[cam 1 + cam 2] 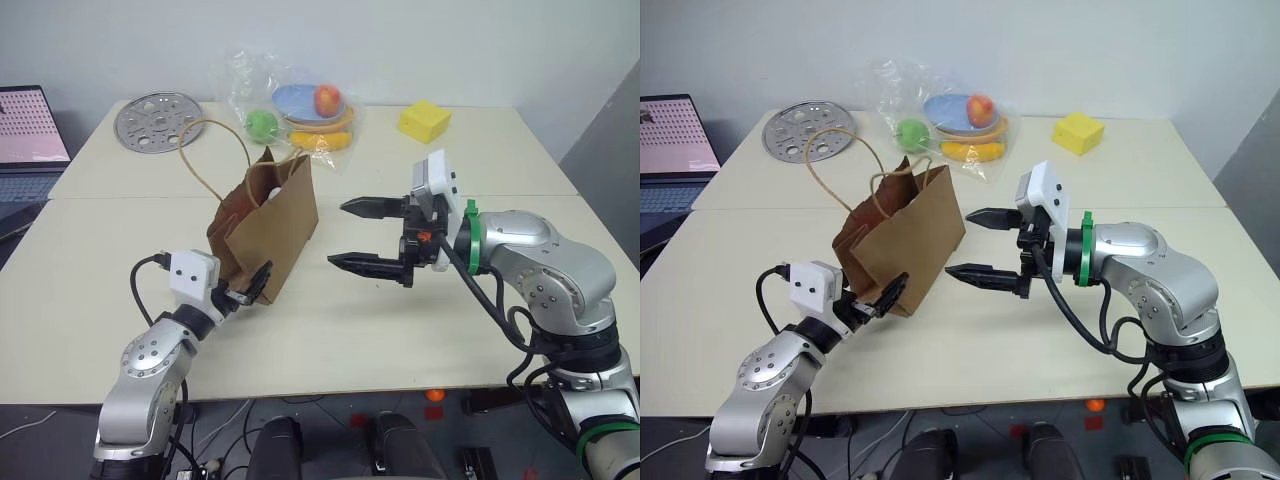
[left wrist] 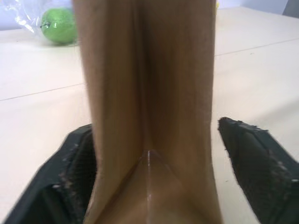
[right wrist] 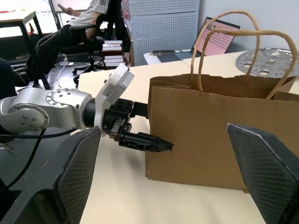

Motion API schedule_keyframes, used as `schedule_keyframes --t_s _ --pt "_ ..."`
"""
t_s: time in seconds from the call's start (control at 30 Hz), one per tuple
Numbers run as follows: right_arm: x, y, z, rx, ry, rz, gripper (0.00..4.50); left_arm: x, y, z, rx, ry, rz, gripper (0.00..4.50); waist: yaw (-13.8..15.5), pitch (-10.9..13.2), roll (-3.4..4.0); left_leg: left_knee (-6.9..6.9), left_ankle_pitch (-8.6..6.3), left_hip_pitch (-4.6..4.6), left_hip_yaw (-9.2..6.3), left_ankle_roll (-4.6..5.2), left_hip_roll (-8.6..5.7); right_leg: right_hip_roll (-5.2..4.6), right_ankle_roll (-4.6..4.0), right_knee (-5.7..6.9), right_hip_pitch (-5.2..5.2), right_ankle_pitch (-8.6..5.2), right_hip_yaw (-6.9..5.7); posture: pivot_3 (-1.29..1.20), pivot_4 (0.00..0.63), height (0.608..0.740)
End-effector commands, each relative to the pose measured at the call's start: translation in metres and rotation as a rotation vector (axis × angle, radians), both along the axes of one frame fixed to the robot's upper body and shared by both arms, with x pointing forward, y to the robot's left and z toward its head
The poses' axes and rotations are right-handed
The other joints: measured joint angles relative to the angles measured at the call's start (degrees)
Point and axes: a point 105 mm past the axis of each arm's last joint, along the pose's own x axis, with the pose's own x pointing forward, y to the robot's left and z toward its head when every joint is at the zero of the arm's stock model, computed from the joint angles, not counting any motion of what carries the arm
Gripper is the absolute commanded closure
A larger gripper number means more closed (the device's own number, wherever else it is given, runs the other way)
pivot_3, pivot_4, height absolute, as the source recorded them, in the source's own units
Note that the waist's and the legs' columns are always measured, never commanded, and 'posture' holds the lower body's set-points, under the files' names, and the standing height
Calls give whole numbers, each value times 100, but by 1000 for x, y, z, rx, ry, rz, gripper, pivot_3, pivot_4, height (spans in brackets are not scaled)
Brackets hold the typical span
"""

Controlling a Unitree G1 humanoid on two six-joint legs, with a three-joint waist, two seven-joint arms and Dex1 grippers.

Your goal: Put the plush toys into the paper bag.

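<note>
The paper bag stands end-on, close in front of the robot's right gripper, so next the right gripper moves back while the left gripper turns the bag by its near end (image 1: 242,258).
The brown paper bag (image 1: 275,230) stands upright at the table's middle left, its twine handles (image 1: 205,150) arching above it. My left gripper (image 1: 260,282) is at the bag's near narrow end, low down. In the left wrist view the end fold sits between the fingers, one finger (image 2: 77,158) against the paper and the other apart from it. My right gripper (image 1: 338,234) hangs open just right of the bag, pointing at its broad side, with nothing in it. A small white patch (image 1: 272,193) shows inside the bag's mouth; the plush toys are otherwise hidden.
At the back lies a clear plastic bag (image 1: 240,85) with a green toy fruit (image 1: 262,123), a red one (image 1: 327,99) and plates. A yellow block (image 1: 424,121) sits back right, a perforated metal disc (image 1: 158,122) back left, and a laptop (image 1: 30,130) far left. A person (image 3: 84,21) sits beyond the table.
</note>
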Motion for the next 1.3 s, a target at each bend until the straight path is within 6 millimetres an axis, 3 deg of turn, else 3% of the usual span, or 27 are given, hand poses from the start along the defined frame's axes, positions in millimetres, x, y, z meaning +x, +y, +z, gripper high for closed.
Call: schedule_keyframes --t_s 0.03,0.3,0.33,0.5,0.6,0.73,0.83,0.93,1.13,1.3 --pt "-5 -2 8 12 -43 1 0 3 -4 10 4 -57 -14 1789 0 0 0 -1 0 0 0 0 1 -1 0 0 0 0 0 0 150 740" --pt "-2 -3 9 9 -49 -12 0 8 -2 11 3 -72 -16 4297 1 0 0 0 0 0 2 0 0 0 0 0 1 0 -1 0 150 740" --pt "-2 -4 9 8 -50 -12 0 9 -2 13 -3 -76 -17 4443 1 0 0 0 0 0 1 0 0 0 0 0 1 0 -2 0 150 740" --pt "0 -6 12 10 -62 -26 0 11 -5 27 -11 -91 -76 4443 0 0 0 0 0 0 2 0 0 0 0 1 1 0 -3 0 150 740" --pt "1 -12 18 11 -78 -46 0 14 -8 45 4 -115 -171 4443 1 0 0 1 0 -1 3 0 -2 1 0 1 1 0 -7 0 150 740" --pt "2 -22 30 9 -92 -64 0 13 -22 67 -19 -132 -347 4443 5 1 0 0 0 -2 4 0 -2 1 0 -2 2 0 -6 0 150 740" --pt "-3 -39 48 -2 -78 -71 0 15 -43 80 -9 -134 -572 4443 27 4 2 -1 -1 -6 7 0 -4 1 1 -8 1 0 -7 0 150 740" --pt "-11 -50 52 -48 -52 -70 0 19 -57 68 -9 -27 -811 4443 48 3 1 -1 -1 -8 4 0 -28 2 -1 -13 2 -1 -15 0 150 740" --pt "-16 -55 49 -71 -27 -93 0 20 -65 57 -1 97 -1058 4443 -31 4 3 -6 -9 -9 -2 11 -22 10 5 -18 -2 1 -4 0 150 740" --pt "-25 -55 41 -84 4 -108 0 38 -74 47 93 96 -1135 4443 20 4 3 -5 -9 -13 -9 11 -14 24 10 -9 -2 -3 -24 0 150 740"
